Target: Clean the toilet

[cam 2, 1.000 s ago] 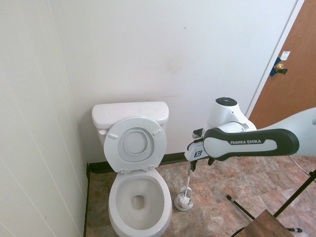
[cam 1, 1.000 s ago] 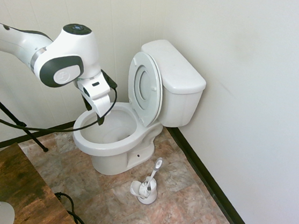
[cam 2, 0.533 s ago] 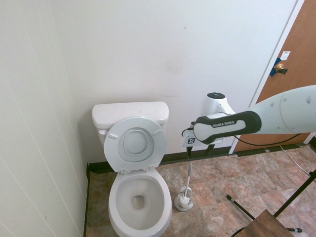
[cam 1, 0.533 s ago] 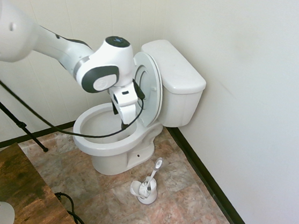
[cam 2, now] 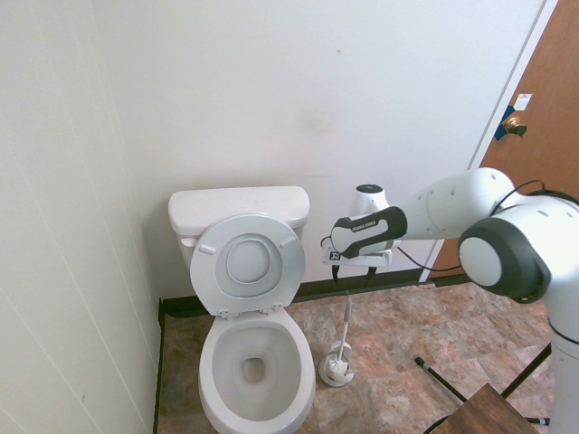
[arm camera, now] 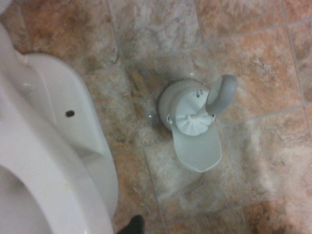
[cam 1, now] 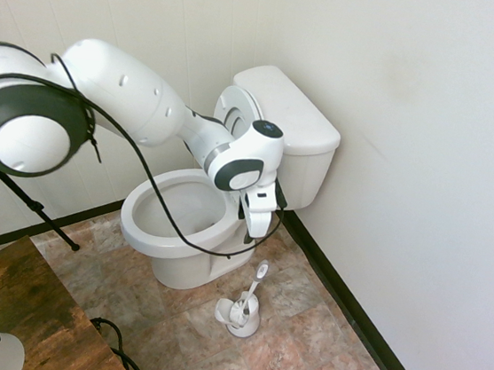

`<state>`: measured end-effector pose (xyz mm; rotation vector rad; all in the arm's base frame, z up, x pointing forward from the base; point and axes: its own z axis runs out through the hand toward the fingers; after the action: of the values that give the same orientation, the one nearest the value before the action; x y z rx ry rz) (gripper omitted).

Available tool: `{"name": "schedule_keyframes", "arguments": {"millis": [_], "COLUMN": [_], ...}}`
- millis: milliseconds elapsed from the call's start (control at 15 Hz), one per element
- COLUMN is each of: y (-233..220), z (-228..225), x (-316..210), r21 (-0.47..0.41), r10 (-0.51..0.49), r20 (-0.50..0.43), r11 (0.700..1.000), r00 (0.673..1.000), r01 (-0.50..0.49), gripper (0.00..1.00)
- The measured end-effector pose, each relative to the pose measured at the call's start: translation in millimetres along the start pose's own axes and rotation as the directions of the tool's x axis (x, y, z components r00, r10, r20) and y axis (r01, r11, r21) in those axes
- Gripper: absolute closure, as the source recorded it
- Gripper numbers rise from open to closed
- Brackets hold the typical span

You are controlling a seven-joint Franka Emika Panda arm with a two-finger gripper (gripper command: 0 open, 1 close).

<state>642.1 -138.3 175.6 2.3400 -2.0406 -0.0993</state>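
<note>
The holder's flap [cam 1: 225, 311] is hanging open. The white toilet brush [cam 1: 260, 274] will come free when I lift it, and the holder will stay standing.
The white toilet [cam 1: 162, 241] [cam 2: 240, 209] stands in the corner with its seat and lid raised against the tank. Its base shows in the wrist view [arm camera: 53, 156]. My gripper [cam 1: 250, 236] [cam 2: 335, 278] hangs open and empty beside the bowl's tank-side edge, pointing down at the floor. Directly below it a white toilet brush [cam 1: 256, 280] [cam 2: 346, 324] [arm camera: 191, 123] stands in its small holder [cam 1: 239, 316] [cam 2: 336, 369] [arm camera: 195, 146] on the tiles. A clear gap separates the gripper from the brush handle.
A black baseboard [cam 1: 348, 313] runs along the wall close behind the brush. A wooden table corner [cam 1: 27, 312] [cam 2: 479, 411] sits near the front. A brown door [cam 2: 547, 136] stands at the far side. Brown floor tiles [arm camera: 253, 161] surround the holder.
The arm has swung from above the bowl's near rim across the bowl to the tank side, now hanging over the brush. The gripper stayed open and the brush has not moved.
</note>
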Motion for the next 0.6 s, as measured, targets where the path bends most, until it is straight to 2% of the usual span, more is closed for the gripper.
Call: {"name": "schedule_keyframes", "arguments": {"millis": [333, 600], "y": [-25, -38], "z": [71, 122], "x": [46, 63], "r21": [-0.046, -0.087], "r10": [0.083, 0.117], "r20": [0.022, 0.053], "r11": [0.996, 0.99], "r00": [0.996, 0.992], "r01": [-0.082, -0.113], "gripper": [0.0, 0.0]}}
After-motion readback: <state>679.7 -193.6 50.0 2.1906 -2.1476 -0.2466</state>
